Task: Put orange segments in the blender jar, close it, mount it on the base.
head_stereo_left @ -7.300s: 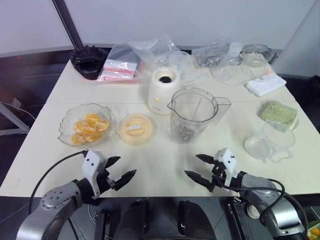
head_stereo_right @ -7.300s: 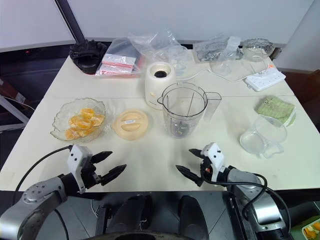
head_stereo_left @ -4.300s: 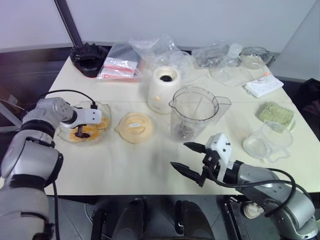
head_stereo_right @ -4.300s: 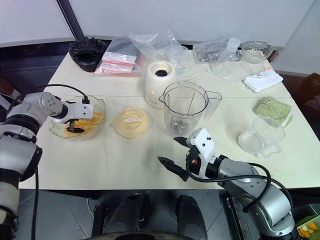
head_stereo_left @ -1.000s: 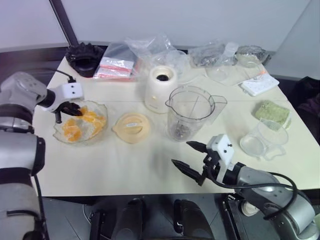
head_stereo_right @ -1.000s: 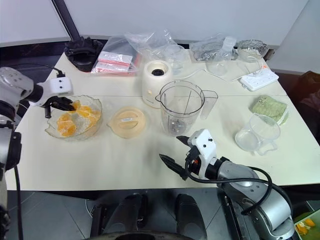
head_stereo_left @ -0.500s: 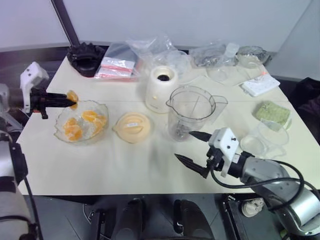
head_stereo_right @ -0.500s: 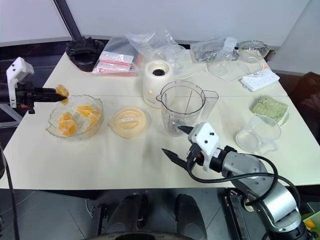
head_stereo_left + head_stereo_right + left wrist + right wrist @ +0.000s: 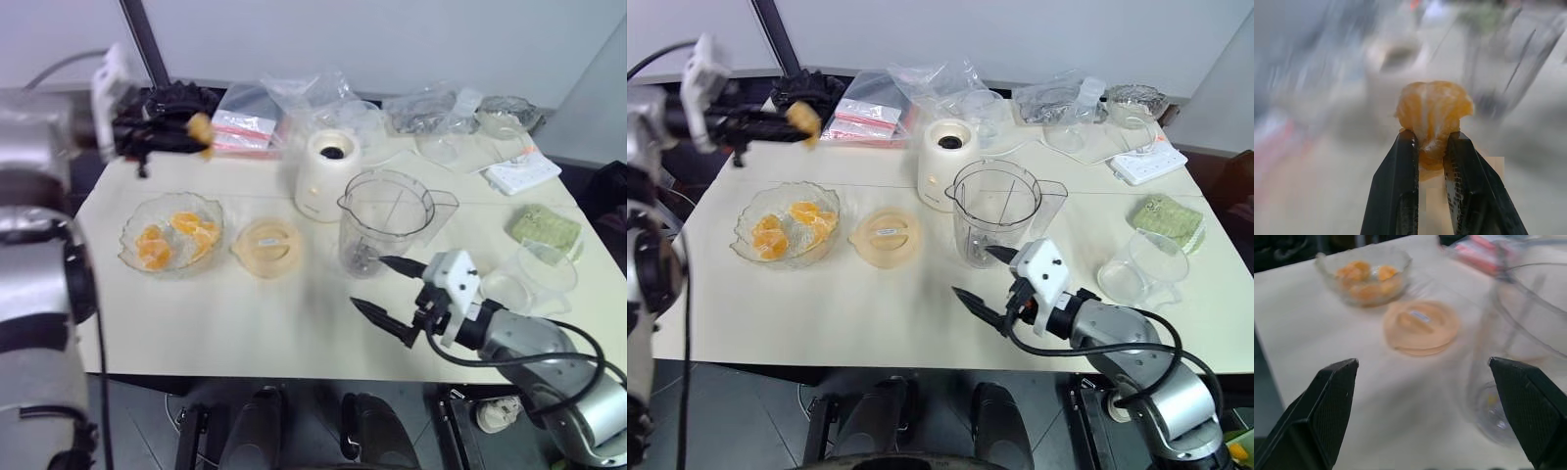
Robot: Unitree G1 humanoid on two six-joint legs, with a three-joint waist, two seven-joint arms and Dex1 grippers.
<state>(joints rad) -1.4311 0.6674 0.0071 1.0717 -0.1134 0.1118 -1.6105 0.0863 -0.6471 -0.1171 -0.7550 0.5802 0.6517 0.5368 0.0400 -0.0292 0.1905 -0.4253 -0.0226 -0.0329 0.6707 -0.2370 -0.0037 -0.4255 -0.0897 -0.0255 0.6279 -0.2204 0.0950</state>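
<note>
The orange segment (image 9: 201, 130) sticks out past my left gripper's fingers and the blender jar's opening (image 9: 386, 204) is uncovered, so that gripper should keep on over that opening and let go there.
My left gripper (image 9: 192, 132) is raised high over the table's back left, shut on one orange segment (image 9: 1433, 112) that sticks out past its fingertips. More orange segments (image 9: 174, 238) lie in a glass bowl (image 9: 132, 257) at the left. The clear blender jar (image 9: 386, 223) stands upright and uncovered mid-table, with the cream base (image 9: 323, 173) just behind it to the left. Near the front edge my right gripper (image 9: 389, 292) stands open and empty, just in front of the jar.
A cream round lid (image 9: 266, 245) lies between bowl and jar. A black ridged part (image 9: 176, 98), plastic bags (image 9: 294, 103), a power strip (image 9: 522, 173), a green cloth (image 9: 545, 227) and a clear measuring cup (image 9: 534, 274) sit along the back and right.
My left gripper has lifted the orange segment up out of the bowl and swung it toward the table's back. The right gripper has risen a little.
</note>
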